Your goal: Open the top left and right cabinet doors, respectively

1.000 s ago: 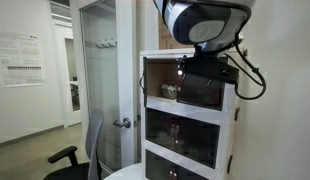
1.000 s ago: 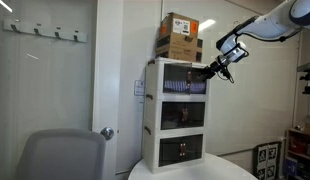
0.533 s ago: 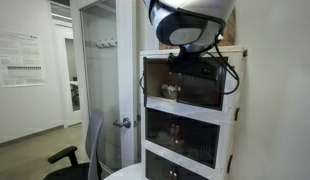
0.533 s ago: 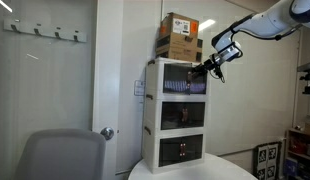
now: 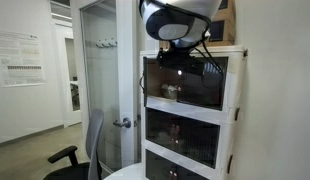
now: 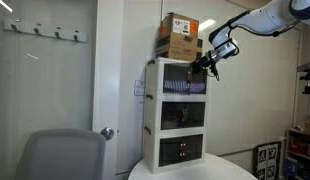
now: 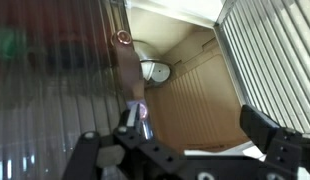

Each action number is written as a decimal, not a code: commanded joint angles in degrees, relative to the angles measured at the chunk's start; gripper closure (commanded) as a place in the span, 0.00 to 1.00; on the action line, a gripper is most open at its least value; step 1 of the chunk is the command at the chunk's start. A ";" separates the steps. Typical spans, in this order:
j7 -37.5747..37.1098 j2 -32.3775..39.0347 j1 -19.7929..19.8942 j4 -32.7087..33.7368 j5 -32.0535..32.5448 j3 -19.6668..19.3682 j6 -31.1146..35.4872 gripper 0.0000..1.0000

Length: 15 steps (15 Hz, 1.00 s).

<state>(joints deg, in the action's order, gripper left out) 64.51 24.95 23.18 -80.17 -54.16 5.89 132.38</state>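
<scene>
Next, my gripper should lower in front of the cabinet first, because it is still at the upper end of the handle on the shut dark ribbed panel. After that, it should open that panel [image 7: 60, 85].
The white stacked cabinet [image 5: 235, 115] stands in both exterior views, its top tier [image 6: 180, 80] fronted by dark ribbed door panels [image 5: 185, 88]. My gripper [image 5: 181, 58] hangs in front of that tier's upper edge, reaching in from the side [image 6: 207, 68]. In the wrist view a dark ribbed door panel [image 7: 55, 90] fills the left and a paler ribbed panel [image 7: 270, 55] the right. Between them shows the tan inside of the cabinet with a small round white object [image 7: 155, 72]. My gripper [image 7: 200, 130] is open; one fingertip [image 7: 132, 120] lies at the dark panel's edge. I cannot tell if it touches.
Cardboard boxes [image 6: 179, 36] sit on top of the cabinet. Lower tiers [image 5: 185, 135] have similar dark fronts. A tall frosted-glass room door [image 5: 100, 80] with a metal handle stands beside the cabinet. An office chair [image 5: 80, 155] and a round white table edge [image 6: 185, 172] are below.
My gripper has slid sideways along the top tier, from the cabinet's outer corner toward the middle of its front. The cabinet and boxes have not moved.
</scene>
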 commanded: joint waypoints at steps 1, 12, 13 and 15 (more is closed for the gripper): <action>0.80 -0.51 -1.23 -0.03 -2.10 -3.05 -0.50 0.00; -0.53 0.20 -4.16 -1.68 1.54 -6.14 0.20 0.00; -0.42 0.39 -4.93 -1.61 1.85 -6.01 0.82 0.00; -0.21 0.94 -6.06 -1.30 2.27 -5.88 1.88 0.00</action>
<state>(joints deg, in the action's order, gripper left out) 64.47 25.59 19.14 -81.62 -53.12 0.60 132.75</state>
